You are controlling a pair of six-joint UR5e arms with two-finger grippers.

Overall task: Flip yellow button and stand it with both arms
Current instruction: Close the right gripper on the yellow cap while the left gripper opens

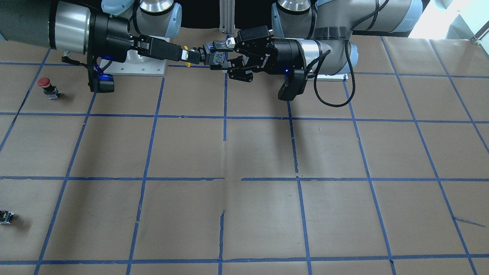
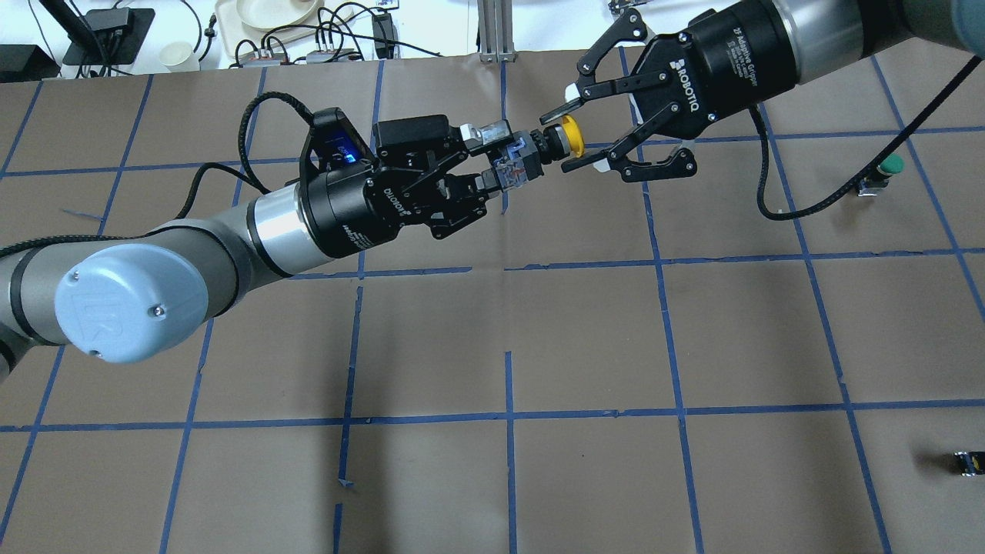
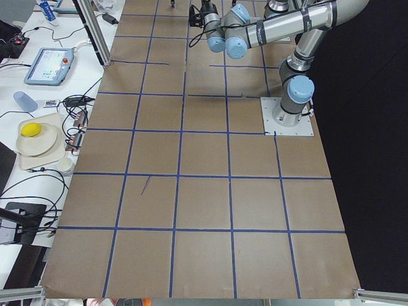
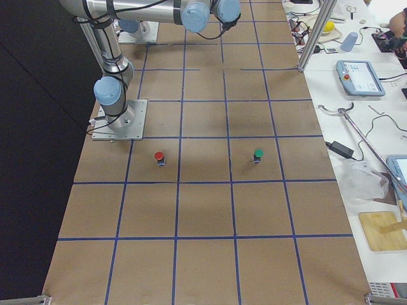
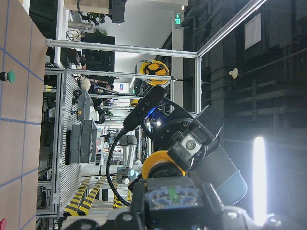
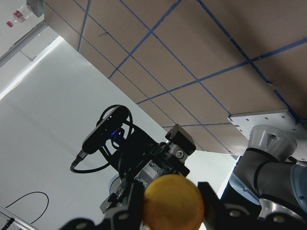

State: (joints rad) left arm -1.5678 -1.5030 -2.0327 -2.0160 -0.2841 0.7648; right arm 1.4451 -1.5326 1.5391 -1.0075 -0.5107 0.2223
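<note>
My gripper is to pull the cap of the yellow button [image 1: 214,53], which will come away whole, because a black neck [image 1: 196,55] joins cap and grey body in line.
The yellow button is held in mid-air, lying level, above the table's robot-side half. Its yellow cap [image 2: 571,137] points at my right gripper and its black-and-grey body [image 2: 514,160] sits in my left gripper [image 2: 496,158], which is shut on it. My right gripper [image 2: 567,140] is open, with a finger close on each side of the cap; I cannot tell if they touch it. The right wrist view shows the cap [image 6: 173,203] between its fingers. In the front view the left gripper [image 1: 216,57] meets the right gripper [image 1: 189,57].
A red-capped button [image 1: 44,84] stands on the table on my right. A green-capped button [image 2: 889,165] stands farther out on that side. Both arm base plates sit at the robot-side edge.
</note>
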